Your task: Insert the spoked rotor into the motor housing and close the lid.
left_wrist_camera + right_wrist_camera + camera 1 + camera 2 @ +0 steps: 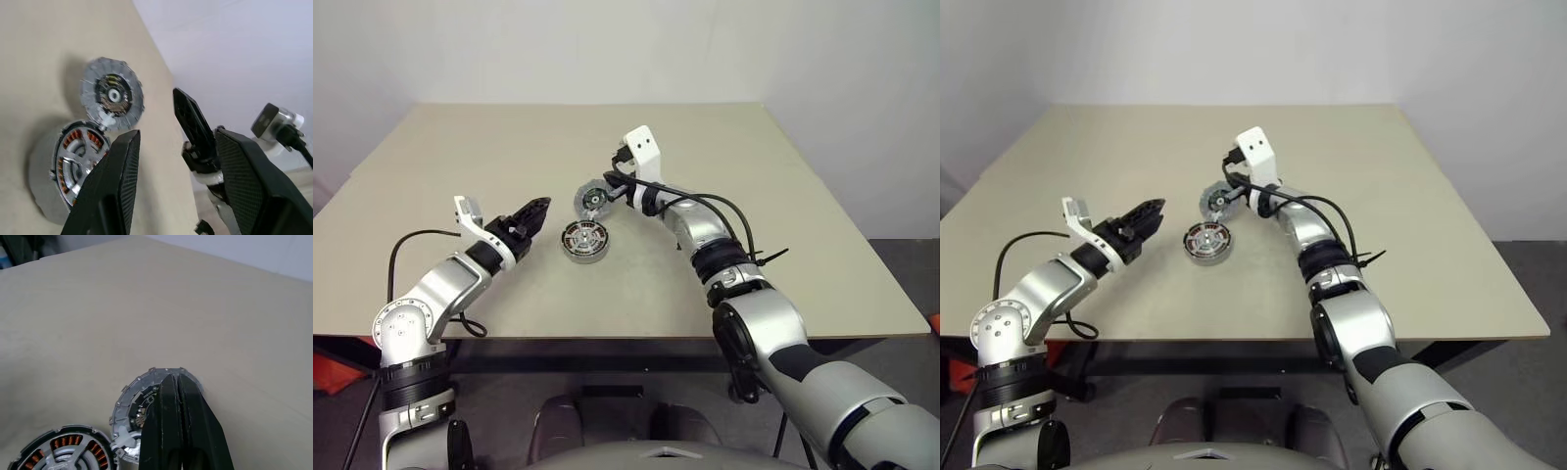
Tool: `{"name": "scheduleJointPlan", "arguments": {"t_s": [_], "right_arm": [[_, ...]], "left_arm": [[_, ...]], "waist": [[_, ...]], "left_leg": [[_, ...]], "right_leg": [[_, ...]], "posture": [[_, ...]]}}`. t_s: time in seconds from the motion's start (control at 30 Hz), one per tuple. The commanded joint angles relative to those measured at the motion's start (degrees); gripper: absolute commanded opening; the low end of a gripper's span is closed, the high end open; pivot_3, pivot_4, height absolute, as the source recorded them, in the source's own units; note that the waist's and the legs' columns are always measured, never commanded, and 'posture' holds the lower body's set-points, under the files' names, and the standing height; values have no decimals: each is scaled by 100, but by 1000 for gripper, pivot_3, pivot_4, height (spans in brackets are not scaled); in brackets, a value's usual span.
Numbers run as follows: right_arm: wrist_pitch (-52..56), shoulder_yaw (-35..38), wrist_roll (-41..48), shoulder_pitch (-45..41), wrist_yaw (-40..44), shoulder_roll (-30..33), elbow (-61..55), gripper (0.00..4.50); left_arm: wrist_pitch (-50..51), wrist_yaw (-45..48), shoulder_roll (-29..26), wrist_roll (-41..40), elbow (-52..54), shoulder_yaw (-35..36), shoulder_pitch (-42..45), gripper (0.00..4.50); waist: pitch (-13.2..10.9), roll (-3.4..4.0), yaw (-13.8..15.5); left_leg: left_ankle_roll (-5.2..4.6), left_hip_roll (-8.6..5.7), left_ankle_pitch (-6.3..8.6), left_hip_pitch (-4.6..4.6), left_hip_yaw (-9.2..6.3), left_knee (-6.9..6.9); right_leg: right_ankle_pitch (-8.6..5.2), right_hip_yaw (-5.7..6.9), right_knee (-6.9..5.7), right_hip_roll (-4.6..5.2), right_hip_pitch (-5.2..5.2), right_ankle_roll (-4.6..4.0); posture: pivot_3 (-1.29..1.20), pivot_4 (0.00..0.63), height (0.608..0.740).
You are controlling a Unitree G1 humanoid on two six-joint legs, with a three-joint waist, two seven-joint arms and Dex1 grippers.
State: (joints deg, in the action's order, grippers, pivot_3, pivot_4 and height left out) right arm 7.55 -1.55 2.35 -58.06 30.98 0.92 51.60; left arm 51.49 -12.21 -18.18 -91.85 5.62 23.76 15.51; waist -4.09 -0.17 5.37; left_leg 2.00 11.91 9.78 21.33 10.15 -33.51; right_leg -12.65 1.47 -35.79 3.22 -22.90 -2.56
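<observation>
The lid lies off the motor housing's far rim [590,221]. My right gripper should grab the housing's near rim [587,258] and turn the housing to bring the lid around.
The motor housing [567,244] lies flat on the table, copper windings showing around its hub. A spoked wheel, the spoked rotor [73,169], sits inside it. The lid [591,202], a grey disc, stands tilted on edge at the housing's far rim, its inner face turned toward the housing. My right gripper [610,188] is shut, with its fingertips [176,382] hovering just above the lid. Left of the housing, my left gripper [540,208] hovers above the table, open and empty, pointing at the housing; its fingers [122,166] stand partly apart.
The beige table [783,245] spreads widely on all sides of the parts. Black cables [724,211] loop off my right forearm above the table. A white wall rises behind the far edge.
</observation>
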Motion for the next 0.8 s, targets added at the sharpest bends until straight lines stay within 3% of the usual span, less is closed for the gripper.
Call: {"name": "scheduleJointPlan", "arguments": {"t_s": [0.03,0.17,0.33,0.43,0.57,0.8], "right_arm": [[169,-313,2,244,503,-86,-388,0],[538,-848,-318,726,714,-117,-551,0],[1051,-1093,-248,1090,954,-222,-1207,0],[1241,-1166,-332,1184,823,-289,-935,0],[1007,-1102,-366,1157,643,-286,-732,0],[411,-819,42,927,1156,-148,-1442,0]], "left_arm": [[-333,302,-180,846,209,-181,33,2564],[-454,656,-366,1672,235,-455,15,2564],[-425,880,-363,2029,223,-493,20,2564],[-429,873,-315,2156,176,-468,34,2564],[-418,917,-273,2317,163,-461,36,2564],[-376,1069,-248,2595,172,-503,-33,2564]], "waist": [[0,-1,-2],[3,-6,5],[4,-7,1],[5,-8,-10],[21,-11,-28],[20,-11,-20]], "left_leg": [[0,0,0,-1,-1,0],[-1,-1,1,-1,-5,1],[-1,0,1,-14,-5,-1],[1,1,0,-26,-5,0],[1,1,0,-46,-5,3],[0,0,0,-51,-8,3]], "right_leg": [[0,0,1,0,2,0],[-2,1,3,0,7,3],[-2,1,0,2,18,3],[-3,1,-1,1,25,5],[-4,0,-1,0,39,3],[-22,0,0,1,46,36]], "posture": [[0,0,740],[0,0,740],[0,0,740],[0,0,740],[0,0,740],[0,0,740]]}}
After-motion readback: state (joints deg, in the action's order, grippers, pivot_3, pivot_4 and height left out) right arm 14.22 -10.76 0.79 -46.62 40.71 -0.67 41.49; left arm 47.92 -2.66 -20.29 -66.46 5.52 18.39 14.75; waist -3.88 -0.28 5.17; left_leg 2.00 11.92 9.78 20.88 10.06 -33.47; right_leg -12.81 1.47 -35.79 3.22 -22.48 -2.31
